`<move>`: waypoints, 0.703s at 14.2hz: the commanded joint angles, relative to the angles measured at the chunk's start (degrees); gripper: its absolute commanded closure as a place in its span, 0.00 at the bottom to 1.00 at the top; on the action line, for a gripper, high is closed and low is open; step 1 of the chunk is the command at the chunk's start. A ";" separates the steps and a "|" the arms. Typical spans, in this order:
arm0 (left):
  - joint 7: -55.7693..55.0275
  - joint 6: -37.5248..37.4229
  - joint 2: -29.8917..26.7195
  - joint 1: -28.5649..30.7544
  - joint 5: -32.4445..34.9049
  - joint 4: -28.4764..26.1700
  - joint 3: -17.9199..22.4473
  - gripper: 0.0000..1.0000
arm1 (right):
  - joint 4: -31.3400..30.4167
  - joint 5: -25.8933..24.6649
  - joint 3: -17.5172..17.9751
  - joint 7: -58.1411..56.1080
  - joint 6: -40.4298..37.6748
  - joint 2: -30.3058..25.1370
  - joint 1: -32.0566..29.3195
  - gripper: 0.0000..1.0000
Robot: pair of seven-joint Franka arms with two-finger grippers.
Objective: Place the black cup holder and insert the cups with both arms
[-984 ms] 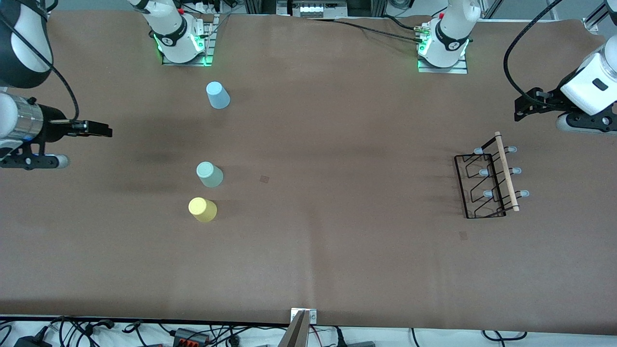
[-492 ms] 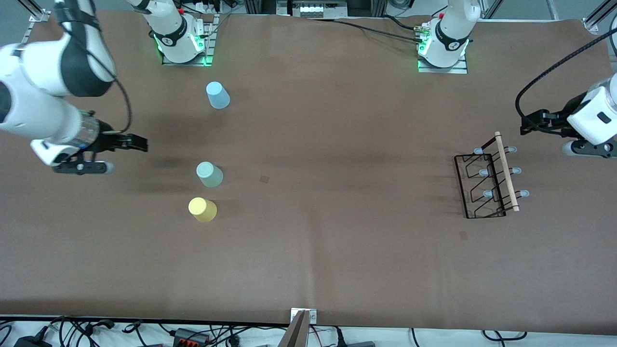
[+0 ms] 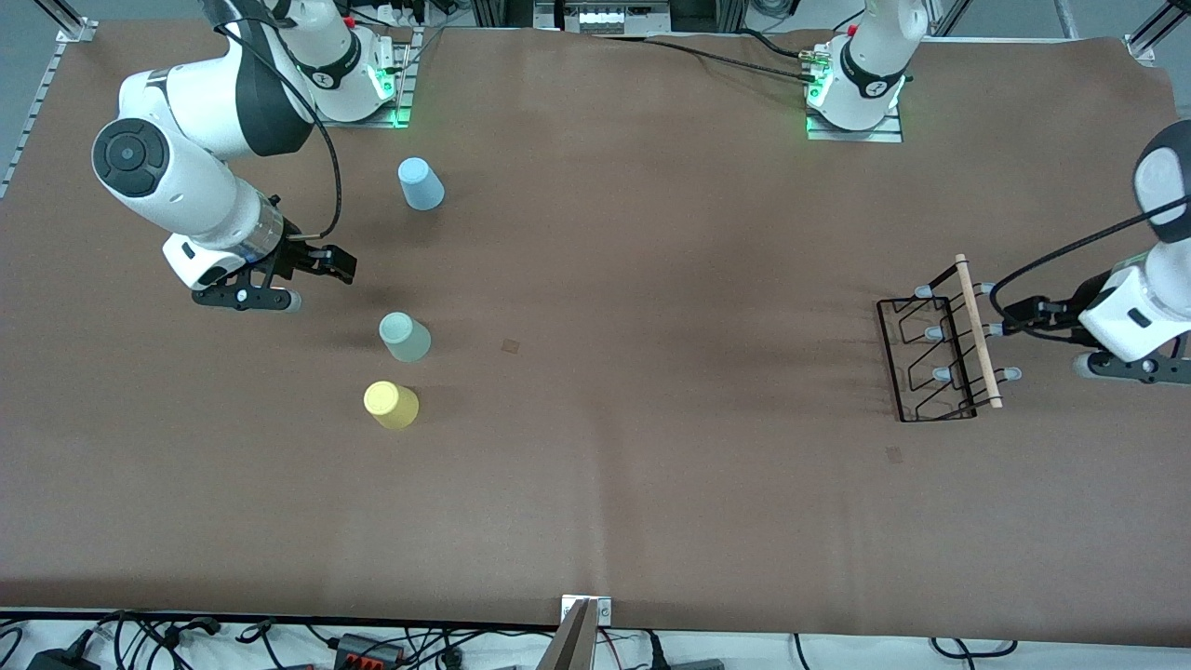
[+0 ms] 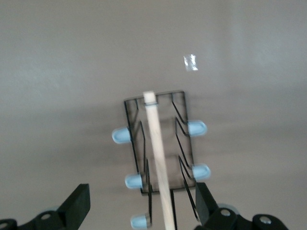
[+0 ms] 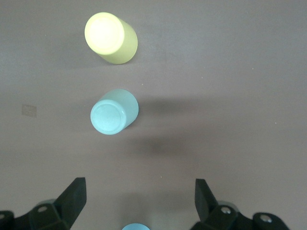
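Observation:
My gripper will bring the whole black cup holder (image 3: pixel 933 357) along, pegs and all, when it lifts the wooden rod, because a ring (image 4: pixel 151 104) goes around the rod's end.
The black cup holder (image 3: pixel 938 355) lies on the brown table toward the left arm's end, its wooden rod (image 3: pixel 977 330) on the side toward my left gripper (image 3: pixel 1014 316). That gripper hangs open over the holder's pegs; in the left wrist view the rod (image 4: pixel 158 158) runs between the open fingers (image 4: pixel 79 203) of the left gripper (image 4: pixel 142 203). Three cups stand toward the right arm's end: blue (image 3: pixel 421 183), pale green (image 3: pixel 404 337), yellow (image 3: pixel 391 405). My right gripper (image 3: pixel 327 264) is open over the table between the blue and green cups. The right wrist view shows the green cup (image 5: pixel 114 115), the yellow cup (image 5: pixel 111 38) and the right gripper (image 5: pixel 139 196), empty.
Both arm bases (image 3: pixel 349 84) (image 3: pixel 856 93) stand along the table's edge farthest from the front camera. Small tape marks (image 3: pixel 511 345) (image 3: pixel 894 454) lie on the brown surface. Cables and a metal bracket (image 3: pixel 584 614) line the nearest edge.
The right arm swung in from the table's end, bringing its gripper close to the cups. The left gripper moved frontward from behind the holder to over its pegs. Cups and holder have not moved.

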 commanded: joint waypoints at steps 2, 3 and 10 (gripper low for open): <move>-0.10 14.69 -4.41 1.65 0.85 -11.54 -1.07 0.03 | -1.87 0.51 -0.42 0.20 2.79 -1.22 0.35 0.00; -2.02 15.32 -4.41 1.65 0.85 -13.03 -1.07 0.05 | -1.79 0.51 -0.42 0.20 3.14 -1.04 0.35 0.00; -6.00 22.43 -3.18 1.39 0.85 -17.26 -2.13 0.12 | -1.88 -0.01 -0.42 11.23 8.40 2.90 3.41 0.00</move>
